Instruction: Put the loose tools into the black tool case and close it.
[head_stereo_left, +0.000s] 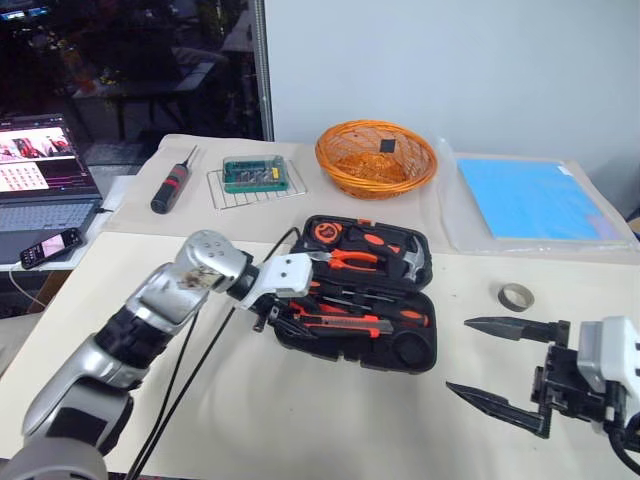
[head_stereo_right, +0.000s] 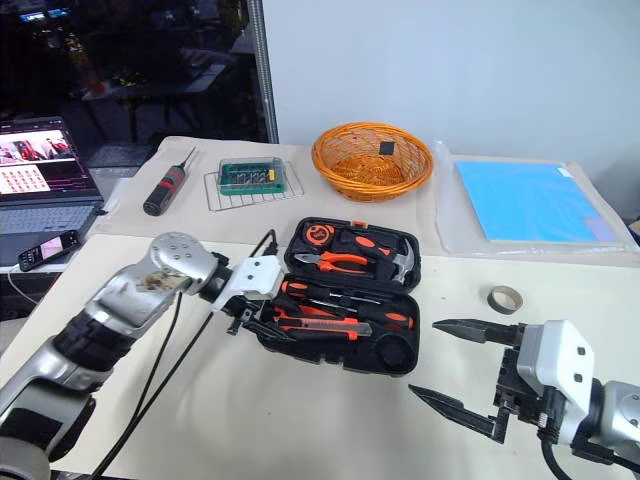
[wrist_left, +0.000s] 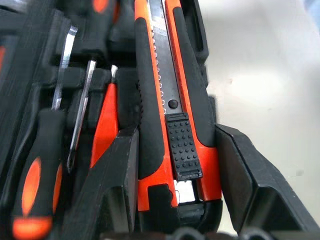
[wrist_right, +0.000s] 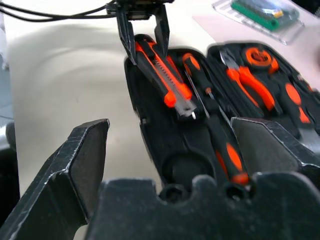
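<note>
Next, my left gripper opens, closes its fingers and pushes the utility knife's body (wrist_left: 183, 142) down, because the utility knife (head_stereo_left: 352, 325) sits high over the tool case's front hollow.
The black tool case (head_stereo_left: 412, 350) lies open in the middle of the table. Pliers, a hammer and a tape measure fill its far half. Slim orange-and-black screwdrivers (wrist_right: 210, 115) lie in the near half. My left gripper (head_stereo_left: 275, 320) reaches in from the left, shut on the butt end of the orange-black utility knife (wrist_left: 170, 100). The knife hangs just above the near half's front recess (head_stereo_left: 345, 325). A finger (wrist_left: 115, 185) presses each side of it. My right gripper (head_stereo_left: 460, 355) hovers open to the right of the case, with nothing between its fingers.
An orange wicker basket (head_stereo_left: 376, 158) stands behind the case. At the back left are a thick black-and-red screwdriver (head_stereo_left: 172, 185) and a green box on a wire rack (head_stereo_left: 255, 175). A tape roll (head_stereo_left: 516, 296) and a blue sheet (head_stereo_left: 535, 197) lie right; a laptop (head_stereo_left: 40, 170) sits far left.
</note>
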